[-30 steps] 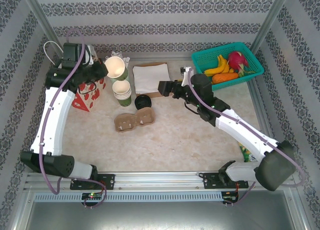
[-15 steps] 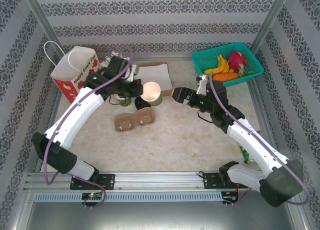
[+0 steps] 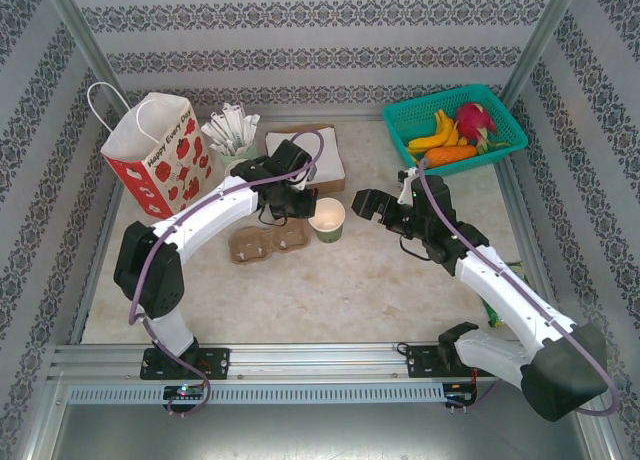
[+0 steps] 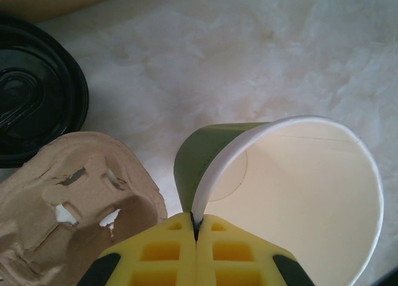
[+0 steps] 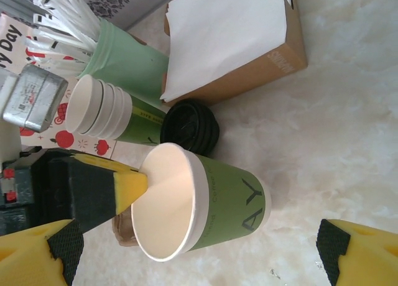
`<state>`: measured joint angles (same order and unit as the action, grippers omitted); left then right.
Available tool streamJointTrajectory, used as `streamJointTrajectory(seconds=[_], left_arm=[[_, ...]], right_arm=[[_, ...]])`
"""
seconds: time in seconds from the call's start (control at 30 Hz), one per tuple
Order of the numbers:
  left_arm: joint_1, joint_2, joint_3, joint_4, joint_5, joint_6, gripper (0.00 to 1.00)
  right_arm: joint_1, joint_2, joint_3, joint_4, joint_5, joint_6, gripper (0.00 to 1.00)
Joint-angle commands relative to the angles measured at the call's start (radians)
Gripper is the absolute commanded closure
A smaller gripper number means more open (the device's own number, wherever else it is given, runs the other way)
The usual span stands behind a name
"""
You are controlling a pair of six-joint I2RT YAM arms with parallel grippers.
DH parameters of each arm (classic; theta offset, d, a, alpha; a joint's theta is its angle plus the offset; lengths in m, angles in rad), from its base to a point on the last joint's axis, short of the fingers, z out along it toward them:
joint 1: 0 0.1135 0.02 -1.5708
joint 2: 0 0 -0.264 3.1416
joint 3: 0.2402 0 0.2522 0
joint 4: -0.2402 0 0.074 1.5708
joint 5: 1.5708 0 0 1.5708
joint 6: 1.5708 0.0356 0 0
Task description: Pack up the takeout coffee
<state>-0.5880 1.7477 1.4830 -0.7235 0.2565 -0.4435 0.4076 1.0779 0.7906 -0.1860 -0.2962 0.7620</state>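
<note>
I should keep lowering my left gripper, as the green cup point(image 3: 328, 220) hangs upright over clear marble point(image 3: 312, 256) beside the brown carrier, until the cup's bottom stands flat, and then let go.
A lidless green paper cup point(image 3: 327, 219) with a cream inside is held upright just above the marble table, right of the brown carrier point(image 3: 268, 243). My left gripper point(image 3: 311, 211) is shut on its rim; in the left wrist view the yellow pads point(image 4: 168, 249) pinch the white rim of the cup point(image 4: 298, 193). My right gripper point(image 3: 363, 205) is open just right of the cup point(image 5: 214, 205), its fingers point(image 5: 37, 255) spread wide on either side. A stack of black lids point(image 5: 189, 127) lies behind the cup. The lidded takeout coffee is out of view.
The red-flowered paper bag point(image 3: 155, 155) stands at the back left. A stack of lidless green cups point(image 5: 102, 109), a green cup of straws point(image 3: 232, 135) and napkins on a cardboard box point(image 3: 305, 152) sit behind. A teal fruit basket point(image 3: 400, 111) is at the back right.
My left arm swung from the bag to the table's middle carrying the lidless cup and brought it down beside the carrier. My right gripper drew back to the right and nearer.
</note>
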Motion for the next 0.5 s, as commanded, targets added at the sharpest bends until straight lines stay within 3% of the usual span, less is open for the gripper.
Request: streamJointTrajectory(seconds=[0.0,0.47], left_arm=[[-0.006,0.015,-0.01,0.022,-0.034,0.029,1.0],[-0.006,0.033,-0.03,-0.021,-0.078,0.023,1.0]], right_arm=[[-0.004,0.015,-0.006,0.003,0.009,0.005,0.02],[0.018,0.091,0.032,0.01,0.002,-0.019,0.02]])
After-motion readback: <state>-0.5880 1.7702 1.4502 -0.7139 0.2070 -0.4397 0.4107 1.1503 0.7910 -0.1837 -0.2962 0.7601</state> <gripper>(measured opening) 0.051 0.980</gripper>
